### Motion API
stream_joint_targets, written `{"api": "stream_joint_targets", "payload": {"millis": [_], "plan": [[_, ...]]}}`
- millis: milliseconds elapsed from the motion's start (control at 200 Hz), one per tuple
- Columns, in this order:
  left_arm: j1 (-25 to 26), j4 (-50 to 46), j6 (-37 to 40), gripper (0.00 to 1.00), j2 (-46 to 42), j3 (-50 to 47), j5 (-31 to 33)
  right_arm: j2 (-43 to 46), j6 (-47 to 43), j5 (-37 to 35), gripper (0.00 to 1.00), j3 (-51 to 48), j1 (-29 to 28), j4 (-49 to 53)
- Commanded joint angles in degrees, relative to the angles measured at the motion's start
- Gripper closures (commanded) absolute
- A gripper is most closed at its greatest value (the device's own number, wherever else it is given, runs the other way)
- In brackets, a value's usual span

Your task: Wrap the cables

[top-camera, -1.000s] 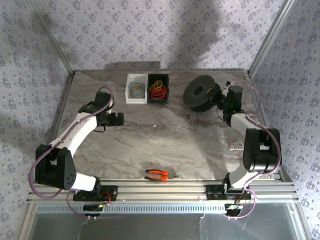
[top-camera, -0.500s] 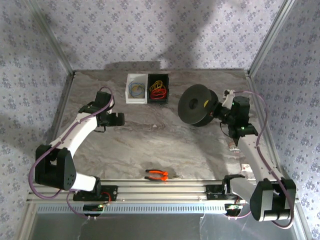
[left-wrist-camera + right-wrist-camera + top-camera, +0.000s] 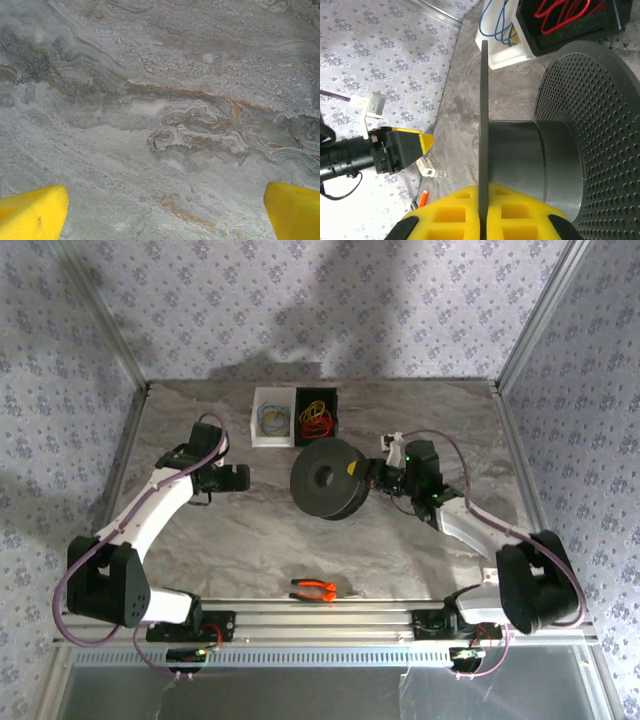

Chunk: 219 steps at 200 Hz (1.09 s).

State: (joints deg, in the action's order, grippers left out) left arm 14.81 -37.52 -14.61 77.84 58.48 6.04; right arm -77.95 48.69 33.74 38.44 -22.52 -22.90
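My right gripper is holding the edge of the spool's upper disc (image 3: 353,452) over open marble (image 3: 281,492). I should keep lowering it until the spool's lower disc rests flat, then let go.
A black spool (image 3: 327,478) is held face up above mid-table, with my right gripper (image 3: 375,478) shut on its flange. From the right wrist, the thin flange (image 3: 484,100) runs between the yellow fingers (image 3: 445,215); the core (image 3: 535,155) and the perforated far flange (image 3: 600,115) lie to the right. Blue cable coils lie in a white bin (image 3: 272,417). A black bin (image 3: 317,417) holds red and yellow coils. My left gripper (image 3: 238,477) hovers open left of the spool, over bare marble (image 3: 165,130), its yellow fingertips (image 3: 32,212) wide apart.
Orange-handled pliers (image 3: 313,589) lie near the front rail. The two bins (image 3: 502,45) sit just behind the spool. Metal frame posts and patterned walls close in the table on three sides. The left gripper (image 3: 407,145) also shows in the right wrist view.
My right arm has carried the spool from the back right toward the middle of the table. The left arm has stayed put.
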Motion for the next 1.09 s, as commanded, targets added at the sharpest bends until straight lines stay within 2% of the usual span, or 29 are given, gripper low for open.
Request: {"api": "stream_joint_targets", "payload": {"millis": [0,195,365,495,710,909,999,1089], "plan": [[0.31,-0.98,0.64,0.0,-1.93,0.68,1.03,-3.79,4.46,2.26,1.0,-0.21,-0.3,-12.52],[0.31,-0.98,0.64,0.0,-1.82,0.28,0.93,-12.39,4.65,2.36,1.0,-0.38,-1.02,-14.85],[0.35,-0.98,0.64,0.0,-1.38,0.58,0.57,-16.5,-3.83,-1.81,1.0,0.54,-2.13,-6.46],[0.4,-0.98,0.76,0.0,-1.05,0.85,0.45,-19.92,-5.27,-2.7,1.0,0.42,-2.42,-5.62],[0.4,-0.98,0.9,0.0,-0.95,0.79,0.6,-22.57,-5.74,-2.8,0.84,1.08,-2.56,-6.15],[0.4,-0.98,0.99,0.0,-1.03,0.94,0.57,-19.52,-11.36,-4.05,0.69,4.25,-2.61,2.13],[0.48,-0.98,1.08,0.0,-1.04,1.15,0.6,-16.22,-16.48,-5.58,0.54,6.73,-2.49,8.95],[0.48,-2.46,1.24,0.0,-1.14,1.36,0.81,-12.49,-21.82,-8.06,0.26,10.09,-2.35,16.41]]}}
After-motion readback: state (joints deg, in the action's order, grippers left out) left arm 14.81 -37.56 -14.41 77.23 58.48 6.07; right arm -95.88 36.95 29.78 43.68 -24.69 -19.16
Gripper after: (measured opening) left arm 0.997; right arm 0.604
